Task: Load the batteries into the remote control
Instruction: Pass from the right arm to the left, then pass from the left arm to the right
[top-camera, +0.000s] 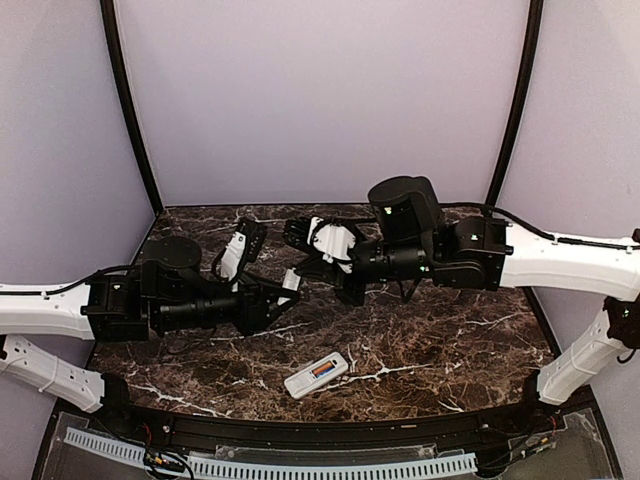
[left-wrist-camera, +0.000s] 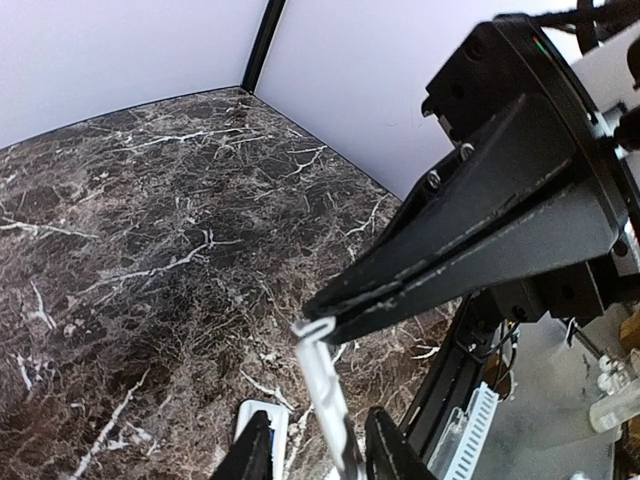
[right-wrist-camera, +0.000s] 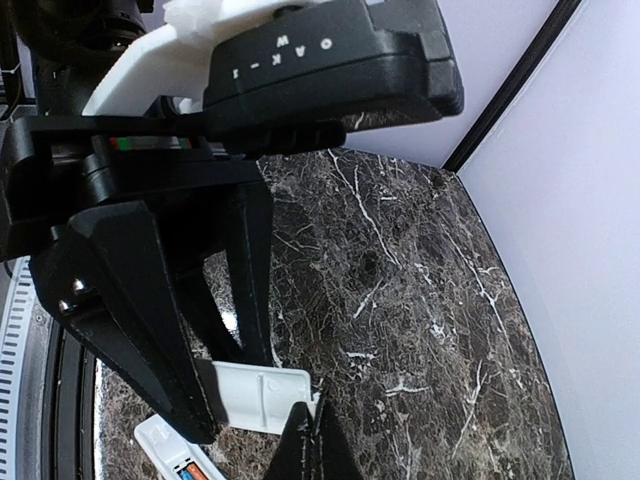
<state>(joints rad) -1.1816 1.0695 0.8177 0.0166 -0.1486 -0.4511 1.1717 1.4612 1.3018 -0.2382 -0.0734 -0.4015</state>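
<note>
I should have my left gripper take the cover (right-wrist-camera: 229, 387) and turn it before my right gripper grips it again, because the battery cover's ribbed side (right-wrist-camera: 268, 397) faces my right gripper's wrist.
The white remote control (top-camera: 316, 375) lies back-up near the table's front edge, its compartment open. The orange-red and blue batteries (top-camera: 322, 369) sit inside it. The remote also shows in the left wrist view (left-wrist-camera: 264, 420) and the right wrist view (right-wrist-camera: 165, 452). Both grippers meet in the air above mid-table at a white battery cover (top-camera: 292, 279). My right gripper (right-wrist-camera: 315, 438) is shut on the cover's (right-wrist-camera: 255, 395) edge. My left gripper (left-wrist-camera: 320, 455) is open, and its fingers straddle the cover (left-wrist-camera: 325, 385), which I see edge-on.
The table is dark marble (top-camera: 450, 340) with white walls around it. A black front rail and a white slotted cable duct (top-camera: 300, 465) run along the near edge. Both arms cross the table's middle.
</note>
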